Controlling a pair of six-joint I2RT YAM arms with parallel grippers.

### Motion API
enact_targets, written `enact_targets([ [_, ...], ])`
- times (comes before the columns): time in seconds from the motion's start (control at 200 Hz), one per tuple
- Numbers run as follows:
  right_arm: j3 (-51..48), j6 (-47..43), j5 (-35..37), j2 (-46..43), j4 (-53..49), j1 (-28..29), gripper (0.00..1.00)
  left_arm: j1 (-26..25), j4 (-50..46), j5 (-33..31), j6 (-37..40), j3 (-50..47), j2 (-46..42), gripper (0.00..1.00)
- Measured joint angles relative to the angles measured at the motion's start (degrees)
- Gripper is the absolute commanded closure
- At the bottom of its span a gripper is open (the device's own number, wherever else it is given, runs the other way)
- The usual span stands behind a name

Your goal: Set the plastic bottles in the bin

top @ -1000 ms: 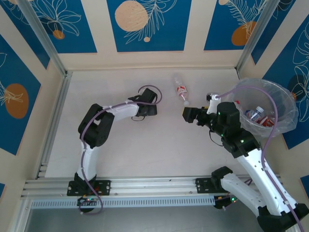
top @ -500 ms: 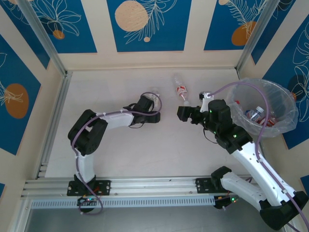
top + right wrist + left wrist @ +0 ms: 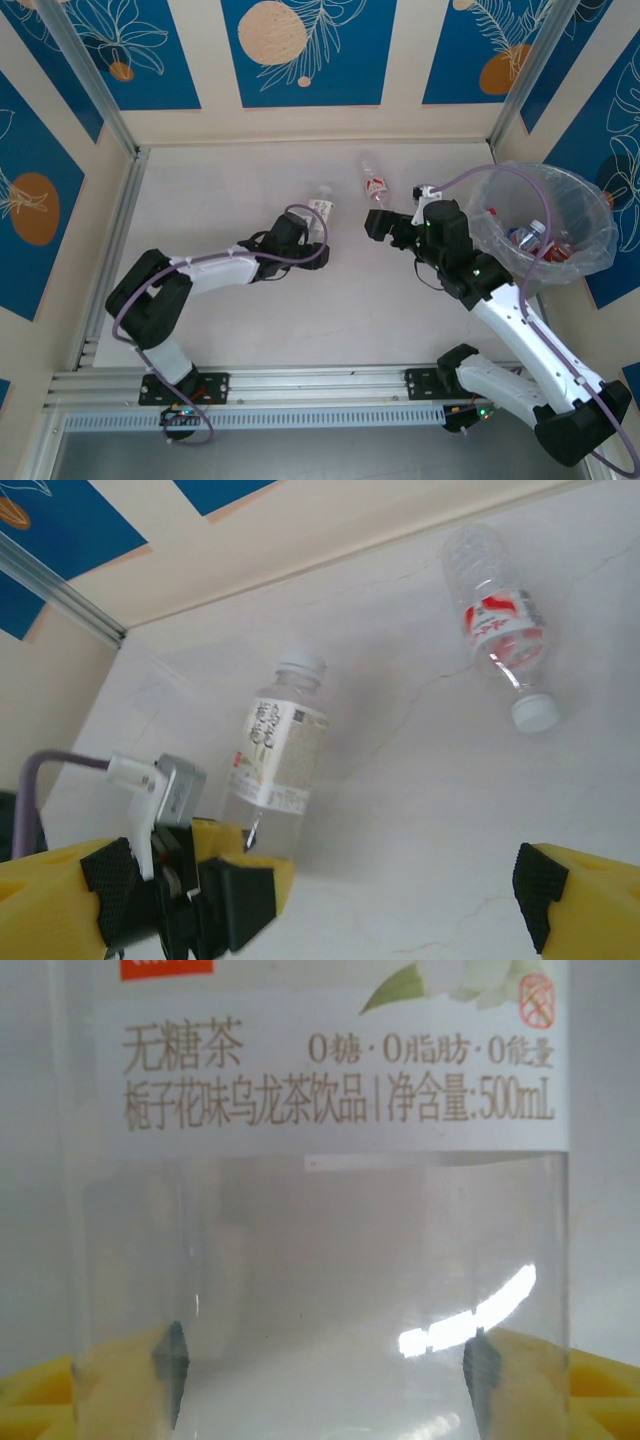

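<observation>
The left gripper is on the white-label bottle's lower part and the bottle's cap is free, so the robot's right gripper should keep moving toward the cap and close there.
A clear bottle with a white label is held at its lower part in my left gripper, mid-table. In the left wrist view the white-label bottle sits between the yellow fingers, black pads against its sides. The right wrist view shows the same bottle tilted in the left gripper. A second clear bottle with a red label lies loose on the table, also visible as the red-label bottle. My right gripper hangs open just below it, empty. The bin stands at right.
Several bottles lie inside the bin's plastic liner. Blue-and-cream walls enclose the table on three sides, with a metal rail along the left. The right arm's purple cable arcs over the bin's near rim.
The left arm has moved up and toward the front, and the white-label bottle now shows above its gripper. The right gripper has moved left and up toward the red-label bottle.
</observation>
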Motion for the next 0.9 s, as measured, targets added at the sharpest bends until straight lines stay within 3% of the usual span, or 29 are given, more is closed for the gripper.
enact_targets([
  [0.105, 1.2, 2.0, -6.0, 3.5, 1.1, -2.2, 0.01, -3.7, 0.2, -2.1, 2.3, -1.2, -4.2, 0.43],
  [0.285, 11.6, 3.1, -15.8, 12.0, -2.8, -7.9, 0.01, -8.5, 0.1, -6.6, 6.1, -1.2, -9.9, 0.43],
  [0.5, 18.2, 3.8, -29.3, 15.7, -5.0, -14.2, 0.04, -10.9, 0.7, -8.3, 8.5, -2.1, -15.6, 0.42],
  [0.67, 20.5, 3.1, -35.2, 18.6, -5.9, -14.6, 0.1, -11.1, 1.1, -7.4, 8.5, -2.2, -16.1, 0.42],
  [0.9, 20.5, 2.9, -36.5, 22.4, -4.9, -14.5, 0.11, -12.2, 1.9, -5.3, 8.5, -2.1, -16.1, 0.42],
])
